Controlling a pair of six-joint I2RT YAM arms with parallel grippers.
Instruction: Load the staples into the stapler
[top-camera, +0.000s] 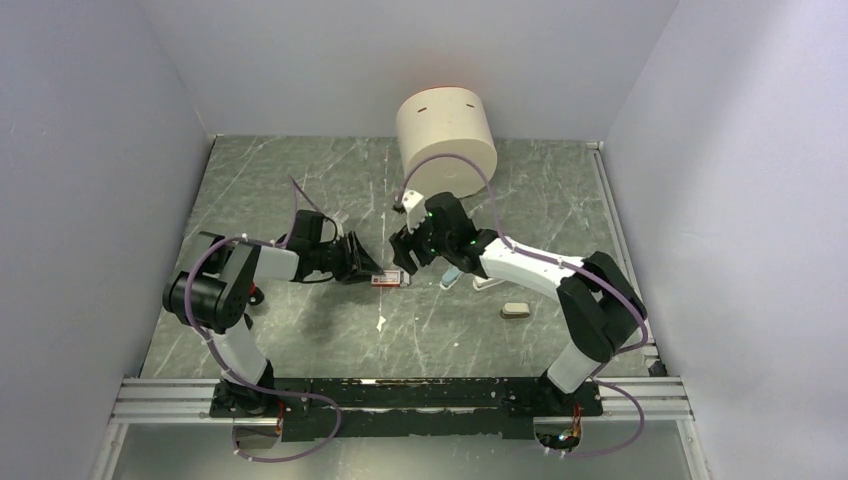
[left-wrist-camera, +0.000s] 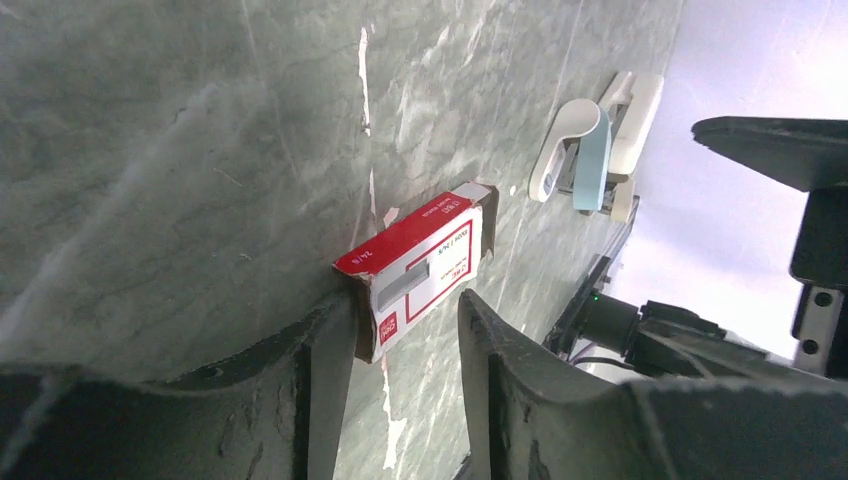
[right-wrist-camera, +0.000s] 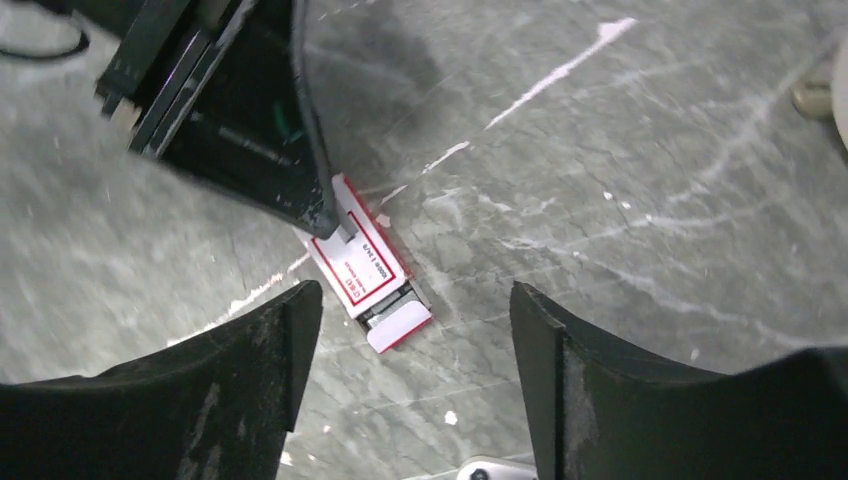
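The staple box's open end flap (right-wrist-camera: 399, 325) needs to be pinched by my right gripper before I pull the staple box apart, because my left gripper is at the staple box's closed end (left-wrist-camera: 366, 312).
The red-and-white staple box (top-camera: 388, 279) lies flat on the marble table (top-camera: 300, 190). In the right wrist view its end flap (right-wrist-camera: 402, 325) is open and grey staples (right-wrist-camera: 385, 303) show inside. My left gripper (top-camera: 362, 266) is open. The box's closed end (left-wrist-camera: 425, 265) sits between its fingers, against one finger and clear of the other. My right gripper (top-camera: 404, 256) is open and empty, hovering just above the box's open end (right-wrist-camera: 412, 292). The white stapler (left-wrist-camera: 557, 150) lies beyond the box next to a pale blue piece (left-wrist-camera: 592, 160). It also shows in the top view (top-camera: 487, 283).
A large cream cylinder (top-camera: 447, 140) lies at the back centre. A short beige-grey piece (top-camera: 515, 309) lies right of the stapler. Grey walls close in both sides and the back. A metal rail (top-camera: 400, 395) runs along the near edge.
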